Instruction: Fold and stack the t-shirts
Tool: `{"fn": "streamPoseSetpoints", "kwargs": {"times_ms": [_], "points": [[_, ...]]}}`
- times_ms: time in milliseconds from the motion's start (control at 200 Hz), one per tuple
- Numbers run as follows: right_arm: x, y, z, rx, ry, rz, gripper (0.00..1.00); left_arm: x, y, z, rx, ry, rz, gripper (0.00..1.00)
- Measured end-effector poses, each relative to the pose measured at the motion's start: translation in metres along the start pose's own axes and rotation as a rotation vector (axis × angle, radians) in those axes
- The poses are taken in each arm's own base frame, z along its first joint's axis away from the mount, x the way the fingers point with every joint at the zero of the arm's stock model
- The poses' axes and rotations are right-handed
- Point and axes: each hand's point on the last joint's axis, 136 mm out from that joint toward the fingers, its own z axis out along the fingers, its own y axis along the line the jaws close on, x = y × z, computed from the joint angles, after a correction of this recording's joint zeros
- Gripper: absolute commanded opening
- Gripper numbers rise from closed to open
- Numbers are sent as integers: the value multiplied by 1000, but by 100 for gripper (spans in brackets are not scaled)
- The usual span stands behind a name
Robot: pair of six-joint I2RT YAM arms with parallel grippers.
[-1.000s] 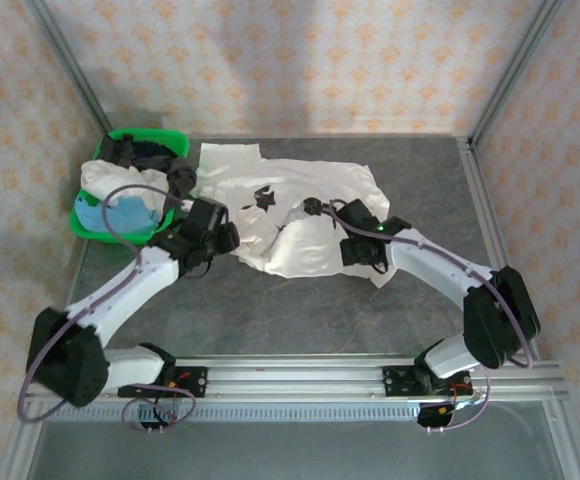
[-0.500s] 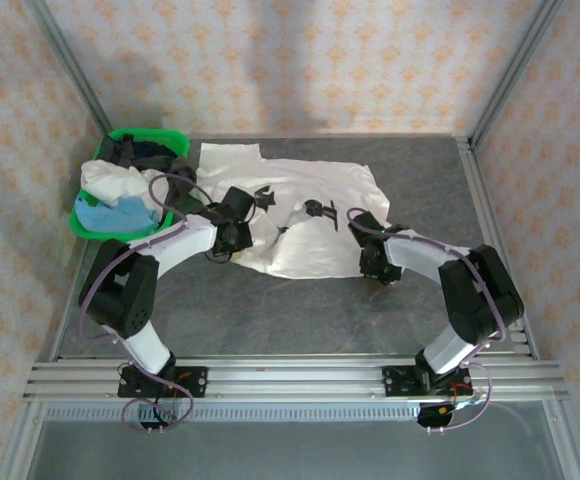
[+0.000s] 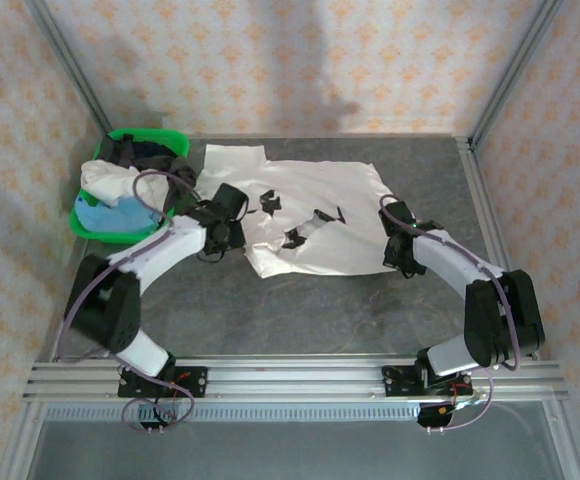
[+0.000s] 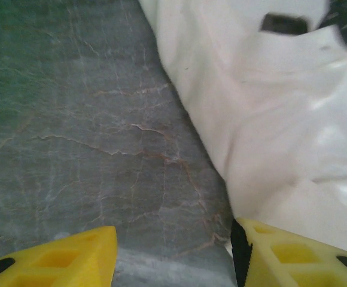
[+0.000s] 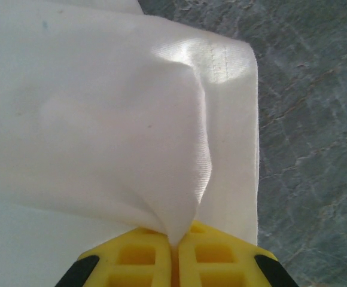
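My right gripper should hold the hem corner [image 3: 378, 267] in place while my left gripper pulls out the t-shirt's near sleeve [image 3: 263, 262], because that sleeve is bunched up against the shirt's body.
A shiny white t-shirt [image 3: 310, 215] with small black prints lies spread across the middle of the table. My right gripper [image 3: 394, 228] is at its right edge, shut on a pinched fold of the white cloth [image 5: 174, 239], which rises in a ridge from the shirt [image 5: 102, 107]. My left gripper [image 3: 232, 212] is open beside the shirt's left edge. Its yellow fingers [image 4: 60, 260] straddle bare table, with the shirt [image 4: 269, 119] lying against the right finger. More shirts, white [image 3: 105, 180], light blue [image 3: 110, 215] and black [image 3: 145, 152], are piled in the basket.
A green plastic basket [image 3: 88, 228] stands at the table's back left, close to my left arm. The grey marbled table top [image 3: 300, 310] lies bare in front of the shirt. Metal frame posts [image 3: 485, 215] and patterned walls close in the sides and back.
My right gripper has drawn the shirt's right side outward to the right, and the shirt now lies flatter and wider. My left gripper has shifted to the shirt's left edge.
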Motion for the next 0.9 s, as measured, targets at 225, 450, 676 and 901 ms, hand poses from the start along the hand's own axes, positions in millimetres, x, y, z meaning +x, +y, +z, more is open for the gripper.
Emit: {"fn": "streamPoseSetpoints", "kwargs": {"times_ms": [225, 450, 676, 901], "points": [[-1, -5, -2, 15, -7, -10, 8, -15, -31, 62, -79, 85, 49, 41], [-5, -10, -1, 20, -8, -6, 6, -54, -66, 85, -82, 58, 104, 0], [-21, -12, -6, 12, -32, 14, 5, -115, -87, 73, -28, -21, 111, 0], [-23, -11, -14, -21, -56, 28, 4, -120, -64, 39, -53, -61, 121, 4]]}}
